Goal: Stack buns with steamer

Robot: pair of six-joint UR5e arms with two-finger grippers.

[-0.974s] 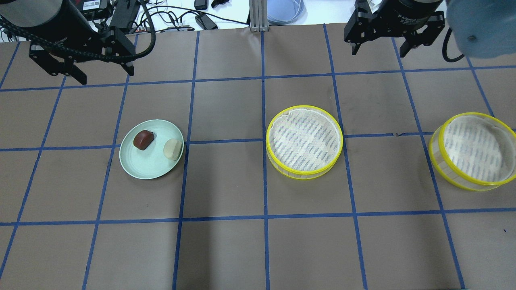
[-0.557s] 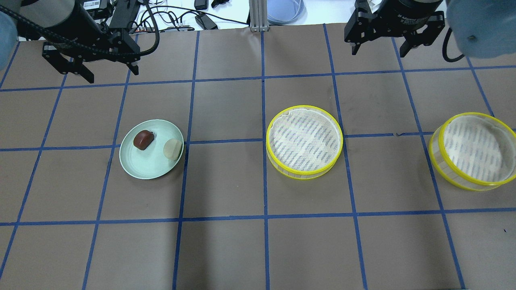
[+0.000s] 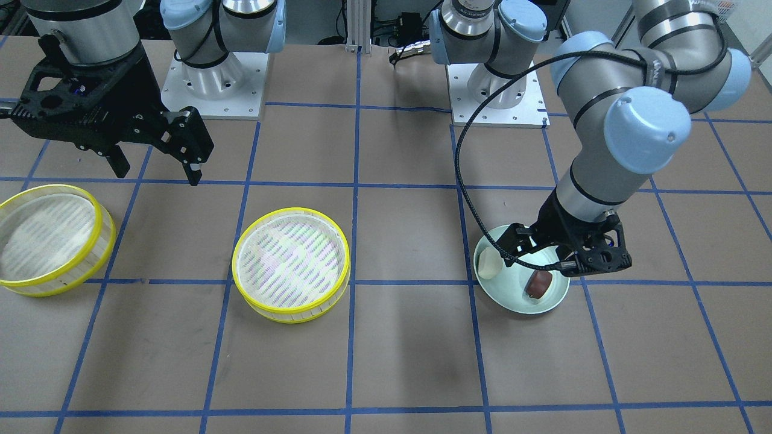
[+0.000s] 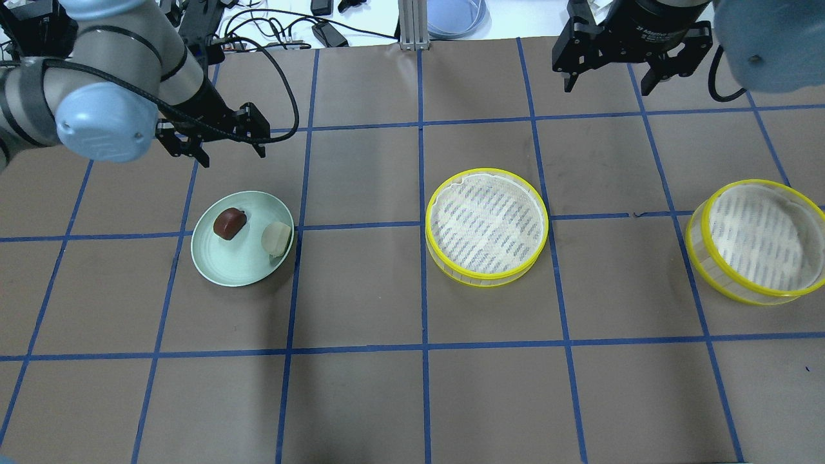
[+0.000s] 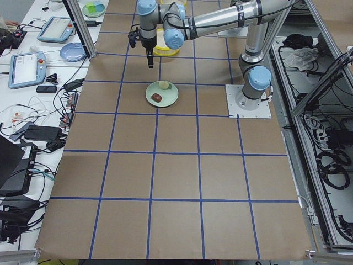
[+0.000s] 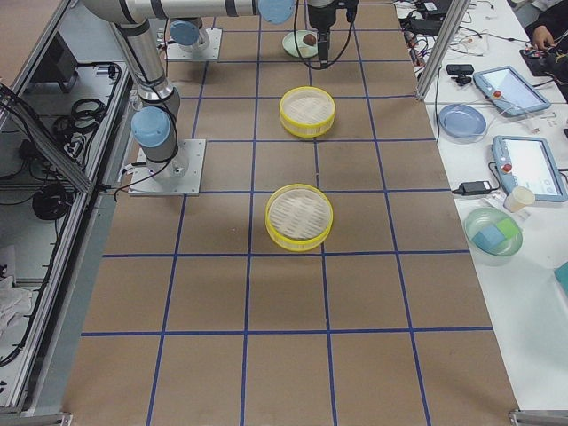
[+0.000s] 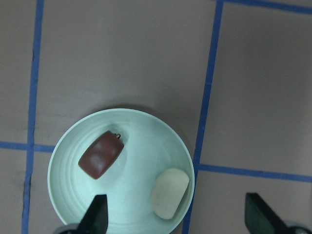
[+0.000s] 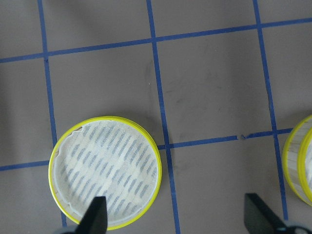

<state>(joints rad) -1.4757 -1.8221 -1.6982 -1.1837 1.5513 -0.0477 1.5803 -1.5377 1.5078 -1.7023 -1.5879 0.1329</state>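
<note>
The cream bun [image 3: 490,263] has plump, smoothly rounded sides [image 7: 169,193]. The bun will therefore squash in to a narrow, dented waist when I pinch it and lift it up.
A dark reddish-brown bun [image 4: 229,223] and a cream-white bun [image 4: 276,238] lie on a pale green plate [image 4: 238,267] on the table's left side. My left gripper [image 4: 232,156] is open and empty, hovering above the plate's far edge. Its wrist view looks down on the brown bun [image 7: 101,154], the cream bun [image 7: 169,193] and the plate [image 7: 141,136]. An empty yellow-rimmed steamer [image 4: 486,225] stands mid-table and a second steamer [image 4: 757,241] at the right. My right gripper [image 4: 607,89] is open and empty, high behind the middle steamer [image 8: 106,170].
The table is brown paper with a blue tape grid. Cables and devices lie beyond the far edge [image 4: 290,26]. From the front, the plate [image 3: 518,299] is on the right and the steamers [image 3: 291,263] [image 3: 51,238] are on the left.
My left arm has swung right and forward, bringing its open gripper from the far left corner to above the plate's far edge. The right arm, buns and steamers have not moved.
</note>
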